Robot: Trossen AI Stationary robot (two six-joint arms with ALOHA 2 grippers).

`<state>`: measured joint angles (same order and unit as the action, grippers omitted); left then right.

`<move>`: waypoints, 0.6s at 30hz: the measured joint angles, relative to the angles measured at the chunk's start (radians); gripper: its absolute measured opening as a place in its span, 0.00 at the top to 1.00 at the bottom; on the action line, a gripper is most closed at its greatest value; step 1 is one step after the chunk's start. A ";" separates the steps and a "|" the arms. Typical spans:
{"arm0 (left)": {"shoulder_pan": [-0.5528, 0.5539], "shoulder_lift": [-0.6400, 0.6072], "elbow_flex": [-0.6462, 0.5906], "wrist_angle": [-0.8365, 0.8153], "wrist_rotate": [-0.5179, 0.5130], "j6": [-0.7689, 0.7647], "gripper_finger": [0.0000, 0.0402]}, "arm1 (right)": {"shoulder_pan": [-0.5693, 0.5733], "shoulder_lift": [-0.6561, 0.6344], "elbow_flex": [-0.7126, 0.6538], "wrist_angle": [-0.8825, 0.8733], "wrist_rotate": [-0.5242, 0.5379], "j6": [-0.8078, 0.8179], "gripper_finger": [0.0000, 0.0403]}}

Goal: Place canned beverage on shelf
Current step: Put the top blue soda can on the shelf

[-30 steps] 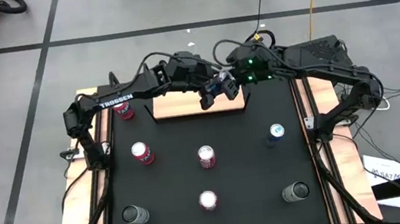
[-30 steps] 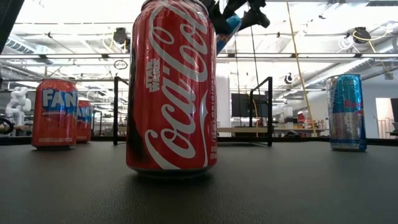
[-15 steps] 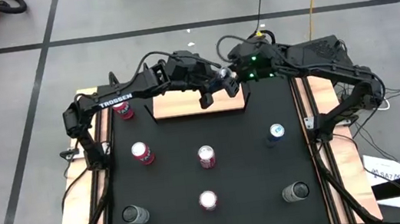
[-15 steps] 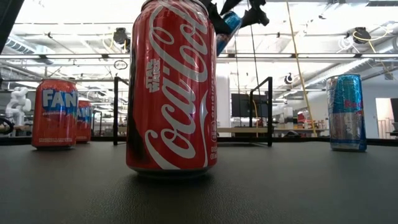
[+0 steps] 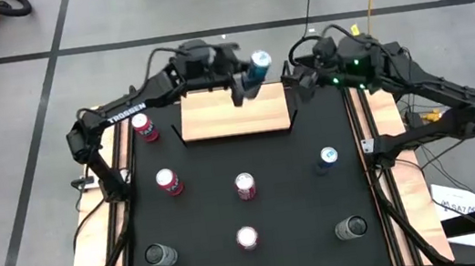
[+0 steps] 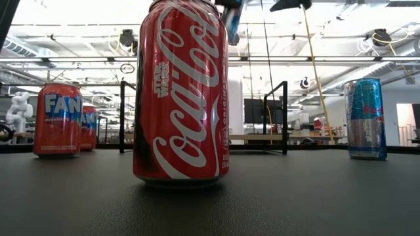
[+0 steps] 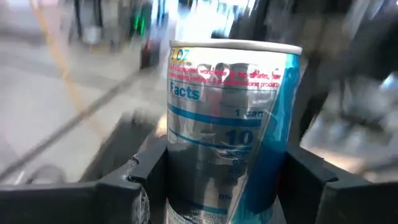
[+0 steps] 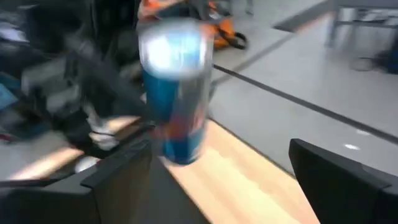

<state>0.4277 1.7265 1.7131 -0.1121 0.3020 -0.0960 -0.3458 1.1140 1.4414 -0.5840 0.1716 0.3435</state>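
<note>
The can [image 5: 261,60] is tilted in my left gripper, so next my right gripper grips the can's lower end and straightens the can before my left gripper puts it on the shelf.
My left gripper [image 5: 245,81] is shut on a blue and silver can [image 5: 256,64], held in the air over the far edge of the light-wood shelf [image 5: 217,117]. The can fills the left wrist view [image 7: 230,112] and shows at the top of the low view [image 6: 233,16]. My right gripper [image 5: 300,81] is open and empty, just right of the can above the shelf's far right corner. Its wrist view shows the can [image 8: 177,93] ahead of its spread fingers [image 8: 118,180]. My left gripper pinches the can's lower wall [image 7: 186,186] between its two fingers, one on either side. The can's rim end [image 7: 233,48] stands out past the fingertips. The can is lifted clear of the shelf and tilted, its top toward the table's far right.
Several cans stand on the black table: red ones [image 5: 146,127] [image 5: 169,181] [image 5: 244,185], a blue one [image 5: 327,156], and dark ones [image 5: 159,254] [image 5: 351,226] near the front. A red can [image 6: 180,92] stands close before the low camera. The shelf's black rods [image 6: 284,118] rise at its corners.
My left gripper has carried the blue can up and toward the table's far edge, from above the shelf's right part to above its far edge. My right gripper has come away from the can and drawn back toward the table's right edge.
</note>
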 joint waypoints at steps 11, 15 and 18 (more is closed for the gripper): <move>-0.001 -0.003 0.001 0.289 0.133 -0.161 0.46 | 0.000 -0.010 -0.261 0.543 -0.172 -0.009 0.09; -0.011 -0.002 0.000 0.297 0.133 -0.161 0.46 | 0.001 0.017 -0.262 0.614 -0.175 -0.037 0.09; -0.017 -0.003 0.000 0.297 0.133 -0.161 0.46 | 0.001 0.044 -0.261 0.626 -0.176 -0.052 0.11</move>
<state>0.4108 1.7237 1.7130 0.1852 0.4349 -0.2569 -0.3450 1.1577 1.1801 0.0415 -0.0048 0.2915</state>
